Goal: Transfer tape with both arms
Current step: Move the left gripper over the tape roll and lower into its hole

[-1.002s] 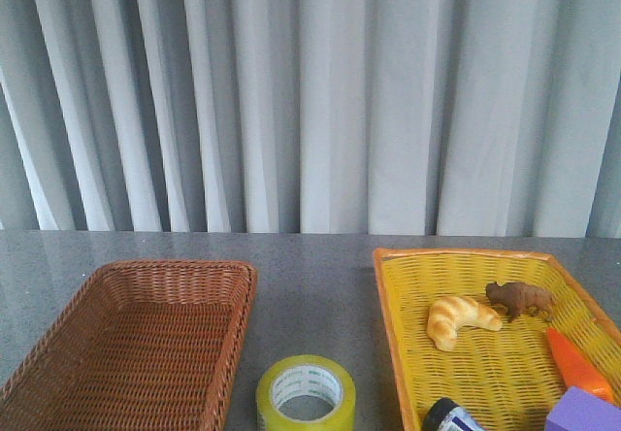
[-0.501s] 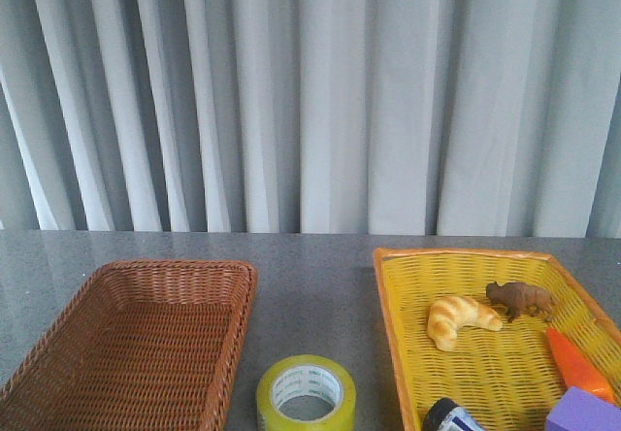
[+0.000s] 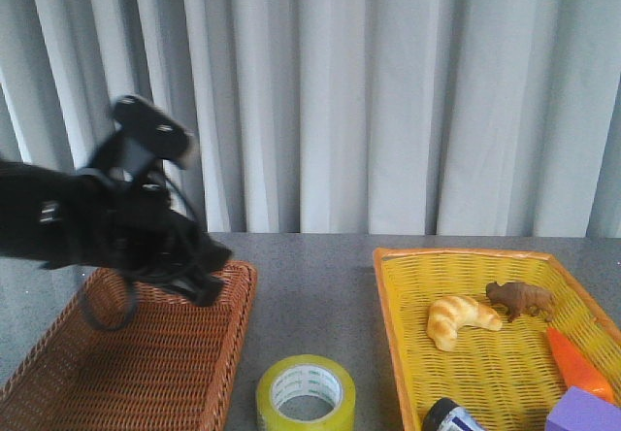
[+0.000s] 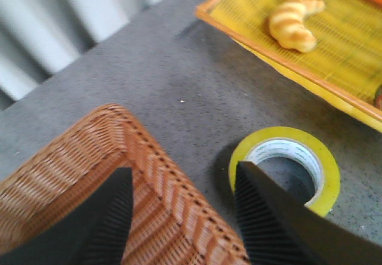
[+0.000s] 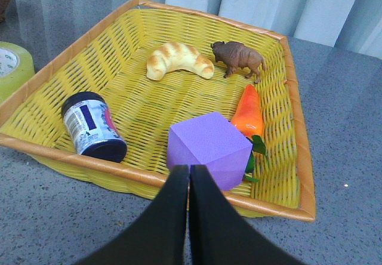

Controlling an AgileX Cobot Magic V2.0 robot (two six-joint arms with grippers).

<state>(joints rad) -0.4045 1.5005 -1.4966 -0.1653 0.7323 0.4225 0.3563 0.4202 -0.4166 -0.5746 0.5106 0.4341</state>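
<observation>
My open left gripper should keep going down until its fingers straddle the tape's side (image 3: 270,392) beside the brown basket, because the tape (image 3: 307,394) lies flat, clear of both baskets.
The tape (image 3: 306,394), a yellow roll with a white printed core, lies flat on the grey table between the two baskets. It also shows in the left wrist view (image 4: 287,133) and at the edge of the right wrist view (image 5: 8,65). My left gripper (image 3: 209,276) hangs open over the right corner of the brown basket, up and left of the tape. Its fingers (image 4: 182,169) hold nothing; one finger (image 4: 262,217) stands in front of the roll's near side. My right gripper (image 5: 190,168) is shut and empty, near the yellow basket's rim; it is out of the front view.
A brown wicker basket (image 3: 136,344) stands left of the tape. The yellow basket (image 3: 388,300) on the right holds a croissant (image 5: 178,59), a brown bison toy (image 5: 239,57), a carrot (image 5: 248,111), a purple block (image 5: 208,148) and a dark can (image 5: 92,126). Grey curtains hang behind.
My left arm has swung into the front view from the left and now hangs over the brown basket. The tape and the basket contents have not moved.
</observation>
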